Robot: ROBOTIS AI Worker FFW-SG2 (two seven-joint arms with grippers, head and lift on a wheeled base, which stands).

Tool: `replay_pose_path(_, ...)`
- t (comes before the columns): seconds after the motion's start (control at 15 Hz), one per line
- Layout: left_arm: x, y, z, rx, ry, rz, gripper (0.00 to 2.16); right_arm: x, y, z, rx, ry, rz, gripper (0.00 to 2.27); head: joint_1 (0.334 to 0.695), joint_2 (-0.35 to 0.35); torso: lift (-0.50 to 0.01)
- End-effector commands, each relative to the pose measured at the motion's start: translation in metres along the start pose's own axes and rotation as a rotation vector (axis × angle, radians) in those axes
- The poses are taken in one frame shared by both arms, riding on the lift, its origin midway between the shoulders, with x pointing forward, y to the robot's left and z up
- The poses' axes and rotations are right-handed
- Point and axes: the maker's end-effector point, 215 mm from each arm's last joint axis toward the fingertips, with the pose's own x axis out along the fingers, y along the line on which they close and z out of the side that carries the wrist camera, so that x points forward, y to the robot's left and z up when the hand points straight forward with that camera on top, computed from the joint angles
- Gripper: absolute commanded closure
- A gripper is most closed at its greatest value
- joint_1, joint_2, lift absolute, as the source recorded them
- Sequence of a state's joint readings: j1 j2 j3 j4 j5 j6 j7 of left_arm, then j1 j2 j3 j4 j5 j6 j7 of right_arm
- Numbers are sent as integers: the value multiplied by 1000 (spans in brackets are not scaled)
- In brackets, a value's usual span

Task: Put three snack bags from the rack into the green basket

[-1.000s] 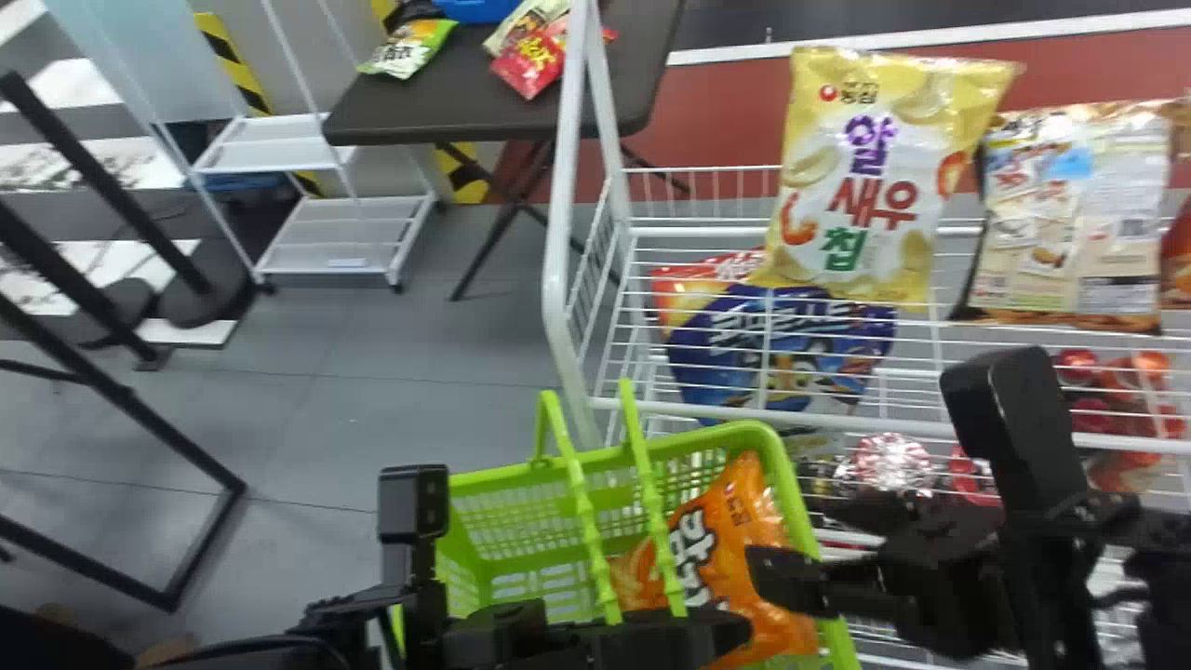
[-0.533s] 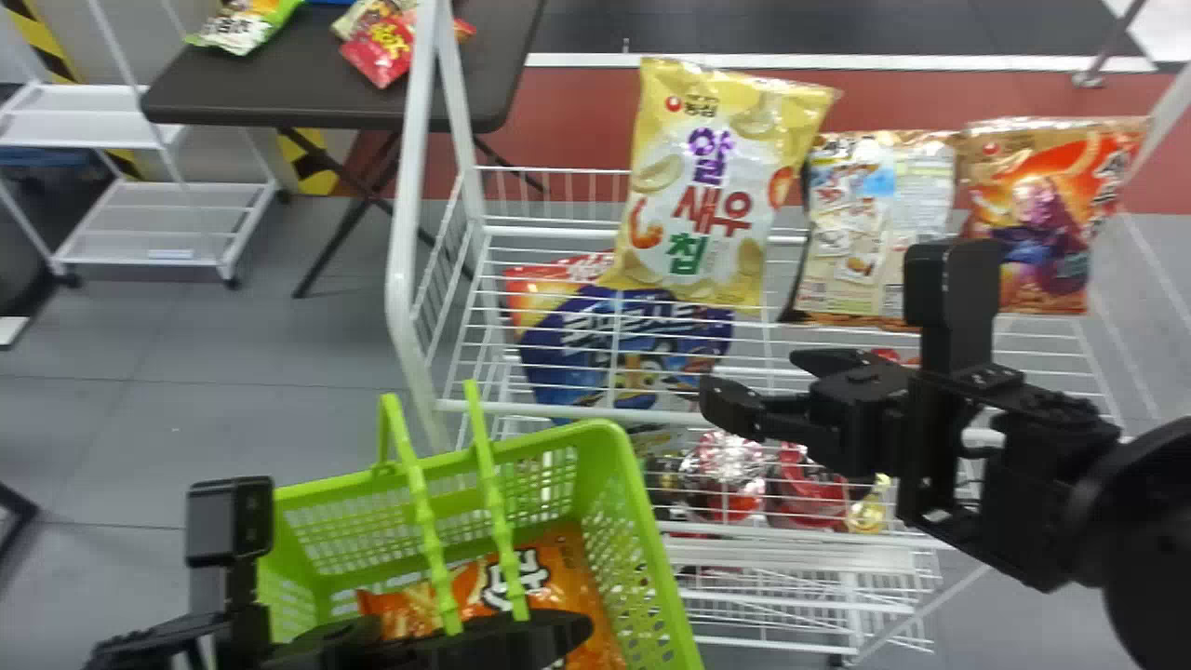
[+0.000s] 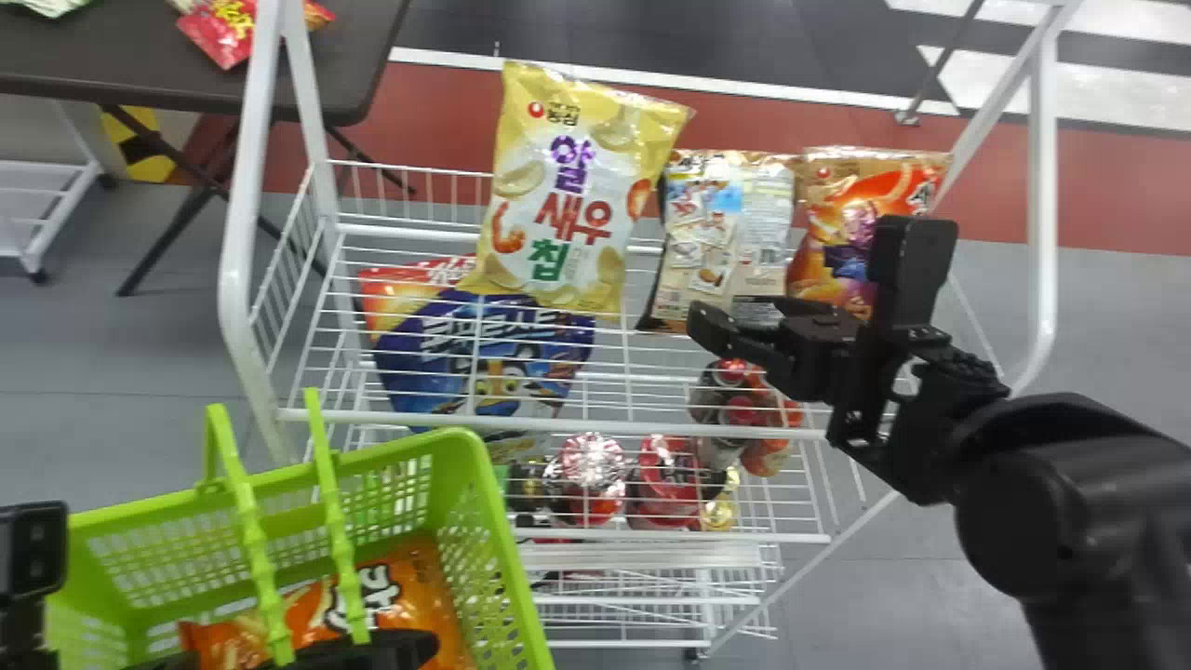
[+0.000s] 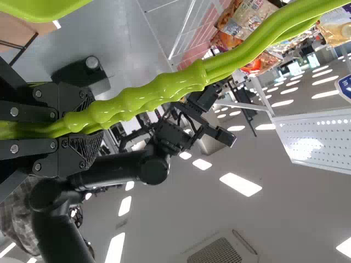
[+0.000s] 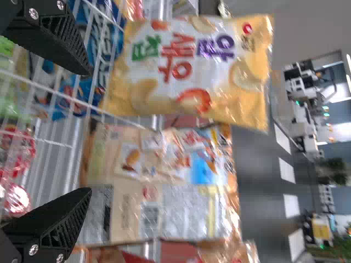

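The beige bag [image 3: 720, 236] has crinkles [image 5: 232, 218] across its shiny wrapper, so I expect it to gather at its middle like a bow tie when I lift it.
My right gripper [image 3: 735, 312] stands open and empty at the front of the rack's top shelf, before the beige snack bag [image 3: 721, 242]. In the right wrist view, the right gripper [image 5: 89, 131] has its fingers wide apart, with the beige bag [image 5: 159, 175] and yellow bag [image 5: 186, 66] beyond. The yellow bag [image 3: 568, 195] leans to the left and an orange-purple bag [image 3: 851, 209] to the right. An orange bag [image 3: 423, 591] lies in the green basket [image 3: 498, 530]. At the basket's handles is my left gripper [image 3: 391, 649]; the left gripper [image 4: 93, 129] is shut on them.
The rack's white front rail [image 3: 558, 426] and left post [image 3: 244, 205] stand near the basket. A blue bag [image 3: 484, 354] lies under the top wires, with several shiny packs [image 3: 595, 475] lower down. A dark table [image 3: 307, 65] stands behind, left.
The head view has swung right, so rack and basket sit farther left in it. My right gripper has gone from over the basket up and right to the top shelf. The left gripper stays by the basket.
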State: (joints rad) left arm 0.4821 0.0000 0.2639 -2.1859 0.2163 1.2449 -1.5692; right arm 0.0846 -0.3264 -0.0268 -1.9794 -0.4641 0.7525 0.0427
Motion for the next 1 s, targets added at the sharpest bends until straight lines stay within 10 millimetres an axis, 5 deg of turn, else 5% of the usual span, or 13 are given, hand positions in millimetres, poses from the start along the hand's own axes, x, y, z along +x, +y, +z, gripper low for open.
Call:
replay_pose_path(0.0, 0, -3, -1, -1, -2, -12, 2148, 22, -15, 11, -27, -28, -40, 43, 695, -223, 0)
replay_pose_path(0.27, 0, -2, -2, -6, -3, -10, 2145, 65, -26, 14, -49, -57, -62, 90, 695, -237, 0)
replay_pose_path(0.53, 0, -3, -3, -7, -2, -11, 2145, 81, -16, 8, -59, -52, -50, 296, 695, -216, 0)
replay_pose_path(0.67, 0, -3, -4, -9, -1, -10, 2145, 82, -17, 6, -71, -45, -54, 880, 695, -210, 0)
replay_pose_path(0.8, -1, -3, -4, -9, -2, -9, 2145, 81, -18, 4, -68, -34, -55, 1889, 695, -208, 0)
replay_pose_path(0.93, -1, -3, -4, -9, -2, -9, 2145, 76, -21, 5, -60, -31, -60, 2152, 695, -209, 0)
